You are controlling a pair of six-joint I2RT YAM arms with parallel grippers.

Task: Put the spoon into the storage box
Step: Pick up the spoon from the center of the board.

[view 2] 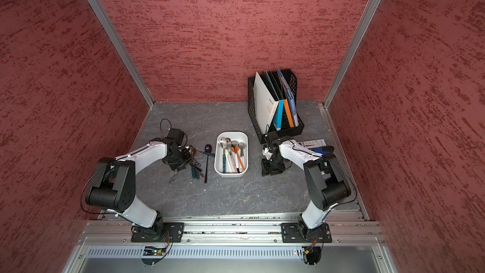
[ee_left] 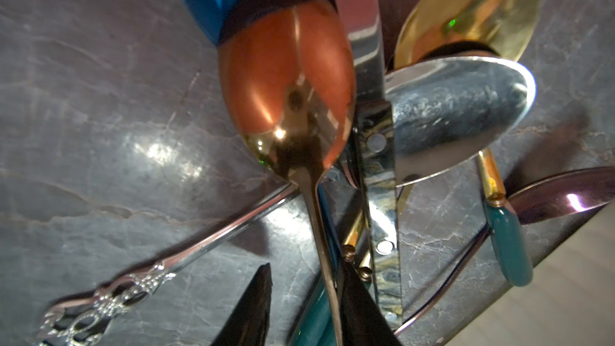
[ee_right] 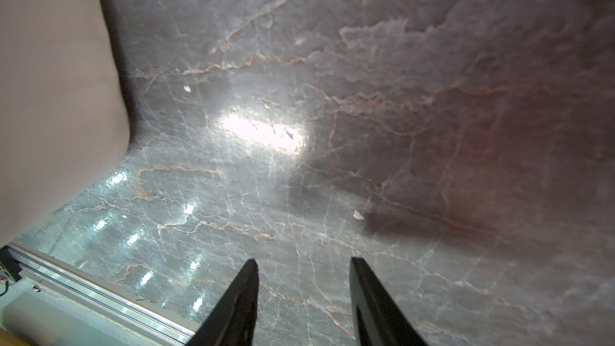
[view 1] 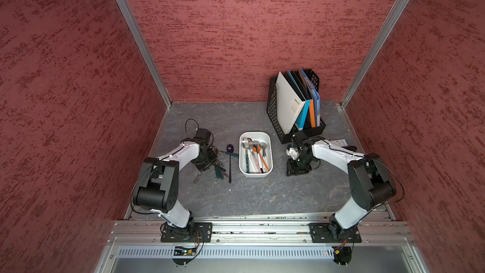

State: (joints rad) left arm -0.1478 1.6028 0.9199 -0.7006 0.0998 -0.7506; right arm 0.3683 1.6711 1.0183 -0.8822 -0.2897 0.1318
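The copper spoon's handle lies (ee_left: 331, 281) against a finger and close over the green handles, so next my left gripper moves over and centers on the copper handle (ee_left: 318, 230) before it closes.
The white storage box (view 1: 256, 175) (view 2: 231, 175) sits mid-table with several spoons inside. To its left is a pile of loose cutlery. My left gripper (view 1: 207, 157) (view 2: 181, 157) hangs low over that pile. In the left wrist view its jaws (ee_left: 307, 271) stand open. A copper spoon (ee_left: 286, 78) runs its thin handle between them, against one finger. A gold spoon (ee_left: 472, 11), a silver spoon (ee_left: 459, 118) and a purple spoon (ee_left: 565, 201) lie beside it. My right gripper (view 1: 298, 170) (ee_right: 304, 261) is open over bare table, right of the box.
A dark long-handled spoon (view 1: 230, 164) lies between pile and box. A riveted knife (ee_left: 382, 194) and an ornate silver handle (ee_left: 133, 281) are in the pile. A black file rack (view 1: 296, 106) with folders stands at the back right. Papers (view 1: 338, 142) lie beside it.
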